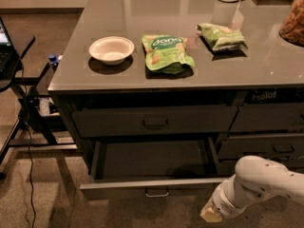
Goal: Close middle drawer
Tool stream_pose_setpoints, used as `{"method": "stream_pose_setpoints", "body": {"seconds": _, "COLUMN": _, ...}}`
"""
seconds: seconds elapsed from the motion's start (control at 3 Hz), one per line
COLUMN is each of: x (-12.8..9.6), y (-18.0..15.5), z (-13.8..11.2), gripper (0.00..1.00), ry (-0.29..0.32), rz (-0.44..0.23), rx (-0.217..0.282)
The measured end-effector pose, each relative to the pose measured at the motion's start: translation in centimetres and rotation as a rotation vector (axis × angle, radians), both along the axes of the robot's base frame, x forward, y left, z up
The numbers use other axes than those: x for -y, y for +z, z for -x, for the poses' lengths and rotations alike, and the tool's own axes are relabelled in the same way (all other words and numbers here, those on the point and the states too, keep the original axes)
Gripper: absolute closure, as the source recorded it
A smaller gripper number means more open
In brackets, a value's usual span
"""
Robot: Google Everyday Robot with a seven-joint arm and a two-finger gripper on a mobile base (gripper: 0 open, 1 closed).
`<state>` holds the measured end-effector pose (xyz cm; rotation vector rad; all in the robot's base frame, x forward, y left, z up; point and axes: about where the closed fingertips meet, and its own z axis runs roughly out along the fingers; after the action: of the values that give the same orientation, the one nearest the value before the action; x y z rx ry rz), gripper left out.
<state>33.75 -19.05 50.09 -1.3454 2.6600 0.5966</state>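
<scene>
My gripper should carry on toward the panel (pixel 194 188), as the way is open to the end of the front panel (pixel 211 185), and next push until the middle drawer shuts.
The middle drawer (pixel 152 159) stands pulled far out of the left column of the dark cabinet. It is wide, shallow and shows nothing inside. Its flat front panel (pixel 118 189) is near the bottom of the view, with a small metal loop handle (pixel 156 192) at its centre. My white arm (pixel 266 182) comes in from the bottom right. My gripper (pixel 212 214) is low, a little below the right part of the front panel.
The closed top drawer (pixel 154 121) sits above. Narrower drawers (pixel 268 118) fill the right column. The countertop (pixel 71 75) holds a white bowl (pixel 111 50), two green snack bags (pixel 166 52) (pixel 222 36) and a jar (pixel 293 23). A stand with cables (pixel 23 108) is at left.
</scene>
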Motion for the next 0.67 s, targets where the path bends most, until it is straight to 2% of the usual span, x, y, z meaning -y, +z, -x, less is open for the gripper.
{"method": "stream_pose_setpoints", "body": {"seconds": 0.33, "x": -1.2, "y": -2.1, "z": -3.1, "gripper": 1.00, "ry": -0.022, "rz": 0.011, "rx": 0.076}}
{"method": "stream_pose_setpoints", "body": {"seconds": 0.67, "x": -2.2, "y": -3.5, "z": -5.5, "gripper": 1.00, "ry": -0.018, "rz": 0.027, "rx": 0.120}}
